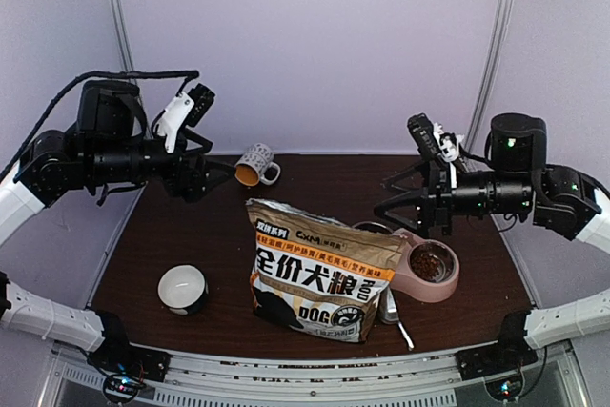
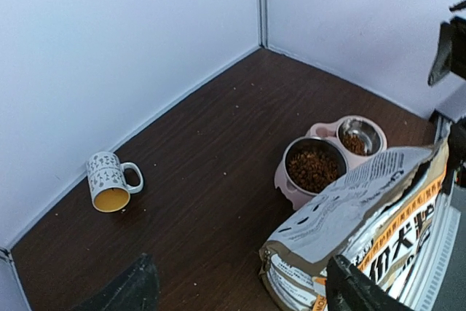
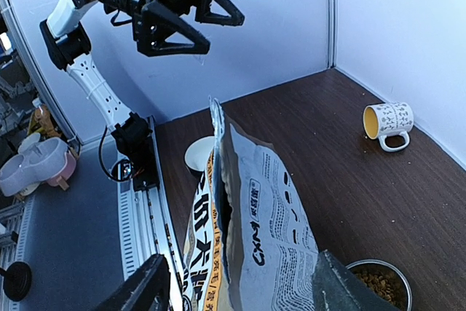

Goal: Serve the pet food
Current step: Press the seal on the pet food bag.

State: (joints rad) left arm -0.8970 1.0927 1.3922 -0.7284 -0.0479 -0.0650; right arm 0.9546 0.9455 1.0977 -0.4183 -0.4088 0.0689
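Observation:
Next, I pinch both of the bag's edges (image 1: 365,234) together with my right gripper and work toward the bag's corner near my left gripper, because the bag's top (image 3: 226,213) is wide open beside my right gripper.
The pet food is brown kibble lying in both steel cups of the pink double bowl (image 1: 448,289). One filled cup shows in the top view (image 1: 432,261); the left wrist view shows a fuller cup (image 2: 313,167) and a less full one (image 2: 354,142). The printed bag (image 1: 319,269) stands upright with its top open, in front of the bowl. My left gripper (image 1: 217,174) is open and empty, held high near the back left. My right gripper (image 1: 381,197) is open and empty, held above the bowl and beside the bag's top (image 3: 251,202).
A patterned mug (image 1: 255,165) with a yellow inside lies on its side by the back wall. A white bowl (image 1: 182,288) sits at the front left. A metal scoop (image 1: 391,310) lies beside the bag's right edge. White walls enclose the table.

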